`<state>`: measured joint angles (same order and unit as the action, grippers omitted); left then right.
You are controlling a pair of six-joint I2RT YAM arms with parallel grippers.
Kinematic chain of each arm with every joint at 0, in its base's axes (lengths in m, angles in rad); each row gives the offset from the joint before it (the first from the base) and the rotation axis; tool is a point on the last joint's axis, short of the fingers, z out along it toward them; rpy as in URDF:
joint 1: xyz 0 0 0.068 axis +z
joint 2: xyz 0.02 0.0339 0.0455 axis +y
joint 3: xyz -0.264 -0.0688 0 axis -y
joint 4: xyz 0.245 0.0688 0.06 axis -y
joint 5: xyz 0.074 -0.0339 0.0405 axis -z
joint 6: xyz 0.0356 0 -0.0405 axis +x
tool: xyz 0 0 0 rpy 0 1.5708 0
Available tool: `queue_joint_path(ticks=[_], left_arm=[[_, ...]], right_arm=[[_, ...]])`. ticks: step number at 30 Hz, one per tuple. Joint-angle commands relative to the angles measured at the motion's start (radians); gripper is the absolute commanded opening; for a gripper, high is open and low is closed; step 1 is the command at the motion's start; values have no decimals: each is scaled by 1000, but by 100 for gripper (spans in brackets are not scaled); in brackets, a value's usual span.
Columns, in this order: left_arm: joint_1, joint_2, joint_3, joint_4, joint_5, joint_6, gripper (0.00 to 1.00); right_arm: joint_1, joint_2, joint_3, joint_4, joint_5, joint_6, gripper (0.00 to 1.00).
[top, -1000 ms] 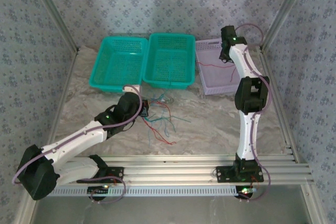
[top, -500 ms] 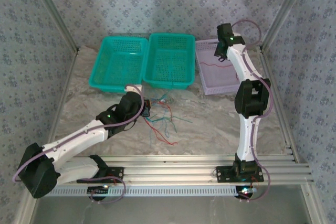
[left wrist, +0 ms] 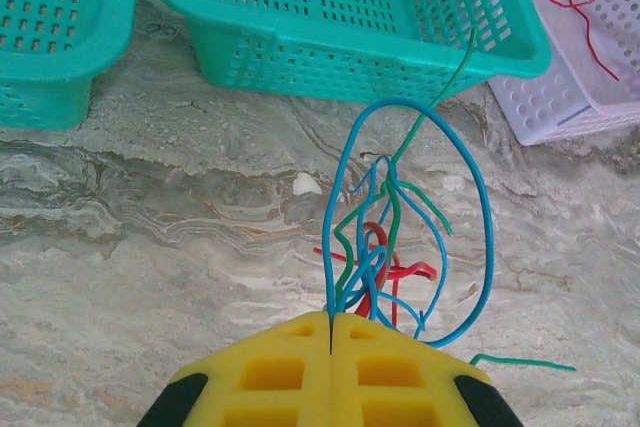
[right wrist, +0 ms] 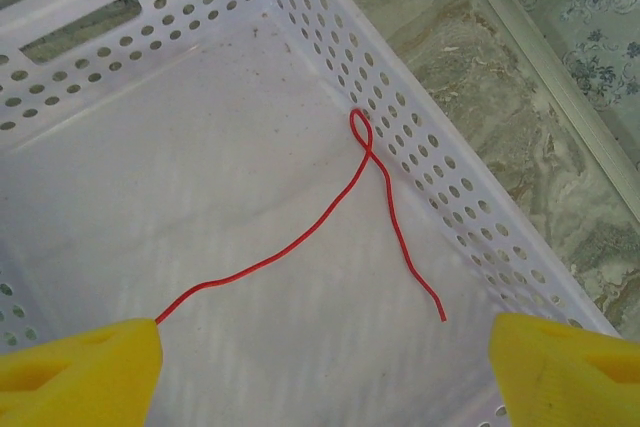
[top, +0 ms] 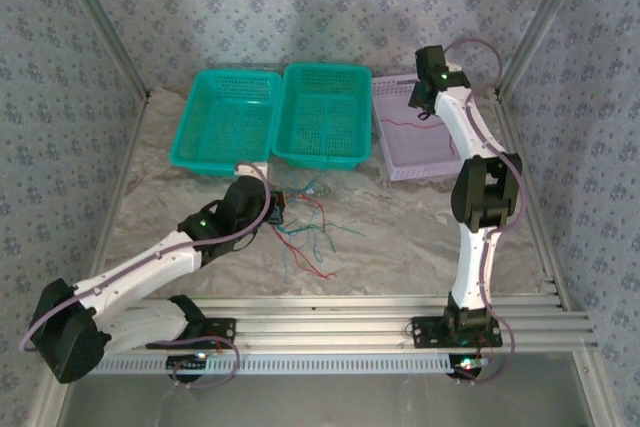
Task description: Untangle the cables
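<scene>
I should keep moving my right gripper to the tangle point(top: 316, 227) that my left gripper holds and close it on the tangle's cables, as the red cable point(top: 400, 124) is loose inside the lavender basket.
The cables point(top: 305, 222) lie as a tangle of red, blue and green wires on the marble table in front of the teal baskets. My left gripper point(top: 275, 209) is at the tangle's left side. In the left wrist view its yellow jaws point(left wrist: 330, 319) are shut on a blue cable point(left wrist: 335, 207), which loops up out of the knot point(left wrist: 385, 257). My right gripper point(top: 422, 109) hangs open over the lavender basket point(top: 400, 169). A single red cable point(right wrist: 330, 209) lies loose on that basket's floor, and one end runs to the edge of a yellow fingertip point(right wrist: 90, 372). Nothing is between the right gripper's point(right wrist: 325, 362) jaws.
Two teal baskets point(top: 185, 137) point(top: 320, 159) stand side by side at the back, left of the lavender one. A green cable end leans on the middle basket's wall point(left wrist: 350, 47). Metal frame posts and patterned walls close in the table's sides.
The right gripper's jaws have spread wider above the lavender basket, with the red cable lying on its floor. The left arm and the tangle have barely moved.
</scene>
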<state>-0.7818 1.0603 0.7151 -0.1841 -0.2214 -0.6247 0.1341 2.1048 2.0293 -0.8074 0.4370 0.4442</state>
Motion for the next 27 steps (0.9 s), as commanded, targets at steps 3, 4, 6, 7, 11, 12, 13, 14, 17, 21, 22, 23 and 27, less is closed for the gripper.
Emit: queue_joint_path(ticks=[3, 4, 6, 7, 11, 12, 13, 14, 17, 21, 22, 23, 27], left_arm=[[-11, -50, -21, -8, -3, 5, 0], [-11, -55, -23, -11, 1, 5, 0], [-10, -62, -25, -16, 10, 8, 0], [-10, -66, -25, -21, 14, 9, 0], [-14, -82, -29, -36, 22, 13, 0], [-17, -88, -32, -39, 22, 13, 0], [-18, -91, -34, -41, 24, 12, 0], [-18, -95, -35, -42, 26, 11, 0], [-24, -94, -32, -49, 36, 8, 0], [-38, -90, -27, -51, 37, 2, 0], [-41, -91, -26, -48, 39, -2, 0], [-43, -91, -28, -45, 39, -4, 0], [-55, -81, -26, -34, 48, -15, 0]], right_arm=[[18, -76, -32, 16, 31, 22, 88], [26, -95, -53, 34, 28, 20, 88], [37, -140, -102, 75, 10, 17, 89], [44, -169, -132, 99, 3, 13, 89], [82, -284, -257, 190, -15, 12, 89], [92, -314, -295, 201, -25, 12, 89], [105, -350, -339, 253, -33, 13, 89], [115, -379, -376, 280, -40, 14, 89], [147, -473, -500, 341, -59, 25, 90], [192, -620, -676, 410, -74, 49, 90], [206, -660, -720, 427, -71, 51, 90], [216, -690, -753, 439, -73, 51, 90], [269, -807, -867, 433, -94, 55, 90]])
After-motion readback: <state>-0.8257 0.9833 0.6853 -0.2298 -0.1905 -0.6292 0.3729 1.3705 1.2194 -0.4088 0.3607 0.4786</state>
